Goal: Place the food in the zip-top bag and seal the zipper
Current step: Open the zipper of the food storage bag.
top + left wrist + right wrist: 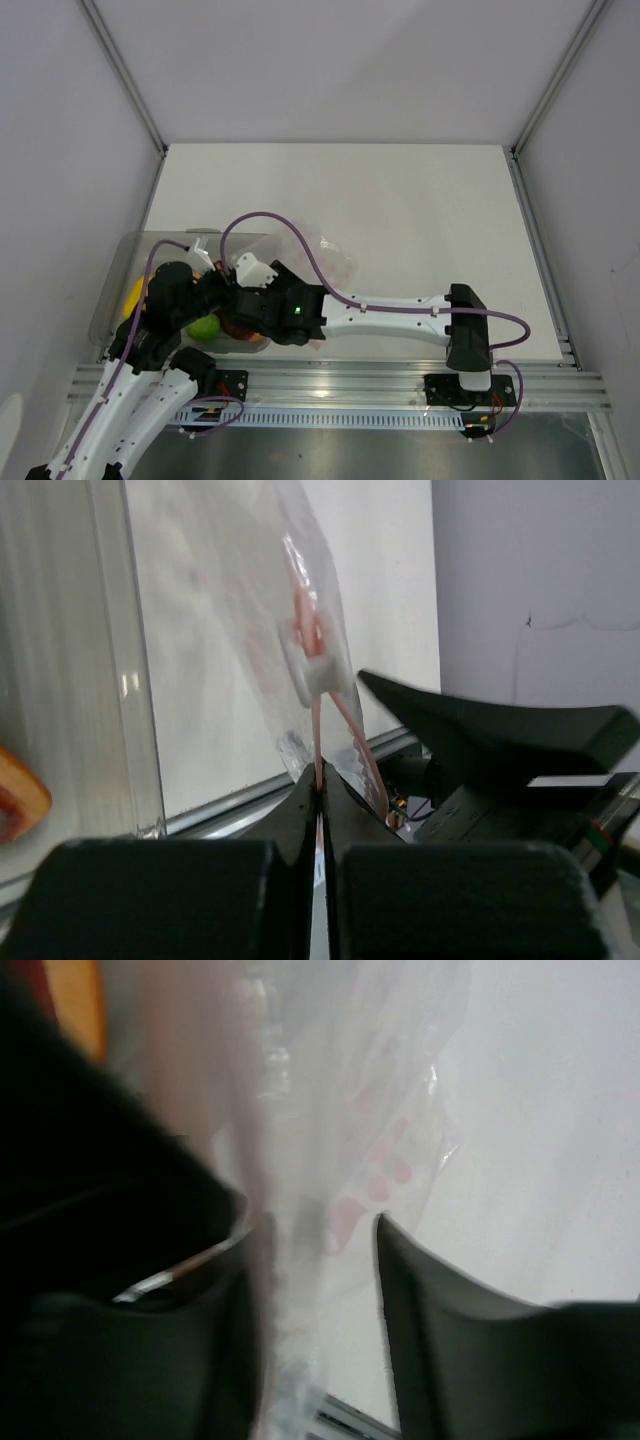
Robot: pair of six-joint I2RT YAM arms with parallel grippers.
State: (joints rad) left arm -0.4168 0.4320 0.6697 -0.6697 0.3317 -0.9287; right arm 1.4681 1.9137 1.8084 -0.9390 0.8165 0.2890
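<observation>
The bag's zipper (317,732) is held by my left gripper, which is nearest the food, so next my right gripper pinches one zipper edge (246,1125) and carries the bag clear of the bin.
The clear zip-top bag (325,255) hangs lifted between both arms at the table's left. My left gripper (320,780) is shut on its pinkish zipper (318,730), below a white slider (320,670). My right gripper (315,1240) is open and straddles the bag's film (330,1080), beside its pink dots (385,1175). In the top view both grippers meet, left (222,278) and right (248,272). The food lies below them: a lime-green fruit (205,326), a yellow piece (133,293) and an orange-red piece (240,330).
A grey translucent bin (140,250) sits at the table's left edge, under the arms. The metal rail (340,385) runs along the near edge. Grey walls close in the left, right and back.
</observation>
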